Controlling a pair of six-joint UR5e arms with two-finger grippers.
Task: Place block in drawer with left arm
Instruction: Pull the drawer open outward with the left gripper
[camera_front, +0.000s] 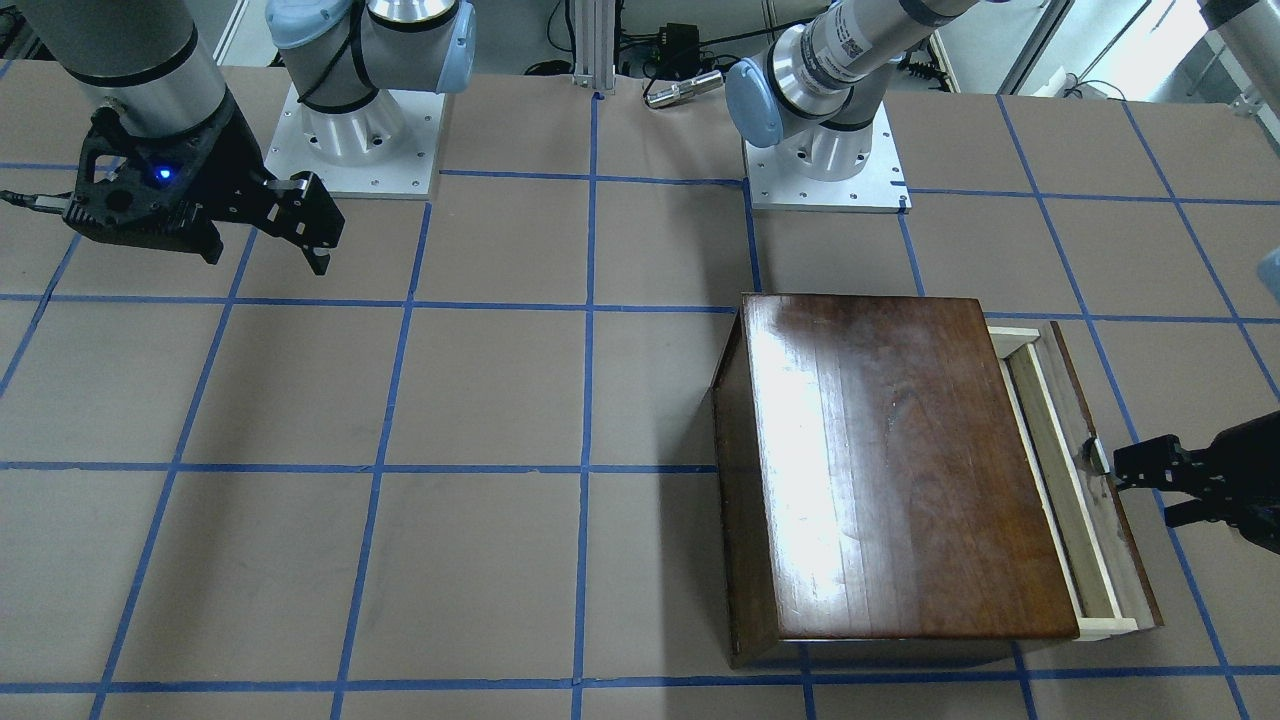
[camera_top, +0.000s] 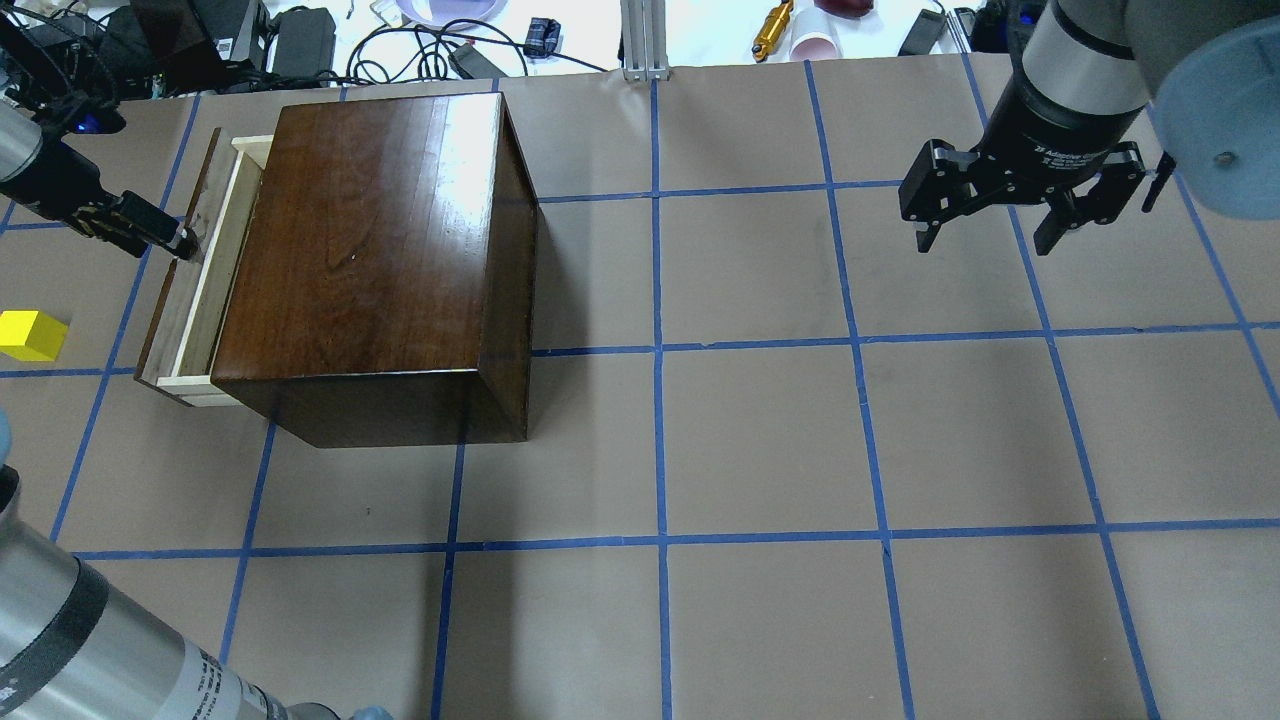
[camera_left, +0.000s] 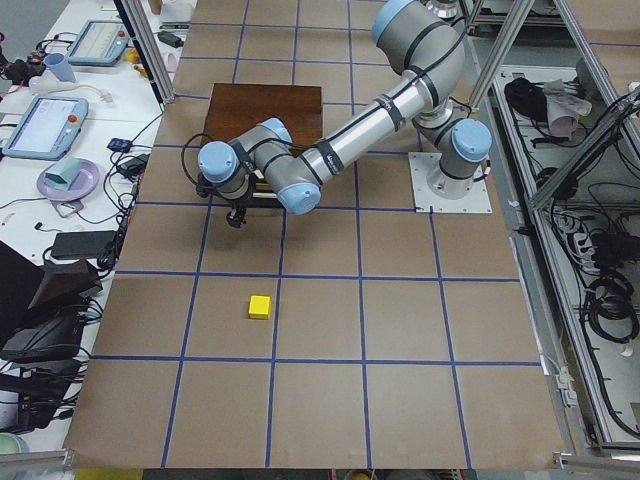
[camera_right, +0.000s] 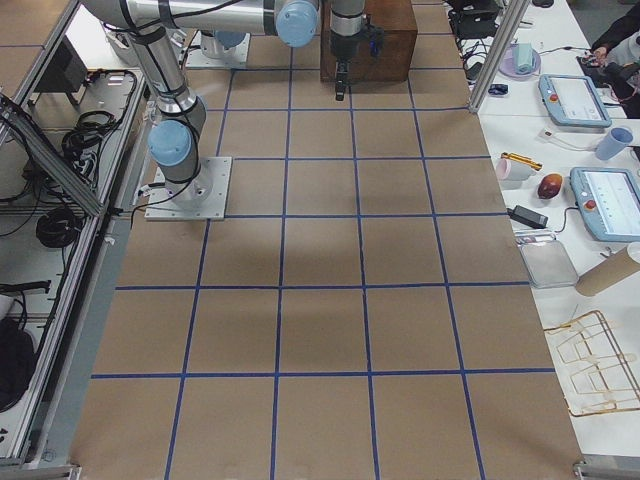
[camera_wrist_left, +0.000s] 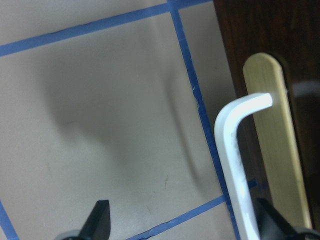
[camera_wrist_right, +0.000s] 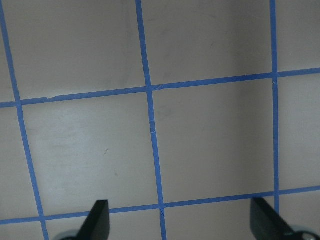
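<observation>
The narrow part of the pale tray (camera_front: 1056, 480) can be seen clear beside the box. I should expect an empty drawer (camera_front: 1083, 498) with space for the yellow block.
The yellow block (camera_top: 30, 335) lies on the table left of the drawer, apart from it; it also shows in the exterior left view (camera_left: 260, 306). The drawer (camera_top: 205, 290) sticks a little way out of the dark wooden box (camera_top: 370, 250), showing a strip of pale tray (camera_front: 1050, 480). My left gripper (camera_top: 165, 232) is open, level with the drawer front at its pale bar handle (camera_front: 1095, 455). In the left wrist view (camera_wrist_left: 185, 225) the bar handle lies just inside one finger. My right gripper (camera_top: 985, 245) is open and empty, held above bare table far from the box.
Blue tape lines grid the brown table. Cables, power bricks and cups lie beyond the far edge (camera_top: 420, 40). The two arm bases (camera_front: 350, 140) stand at the robot's side of the table.
</observation>
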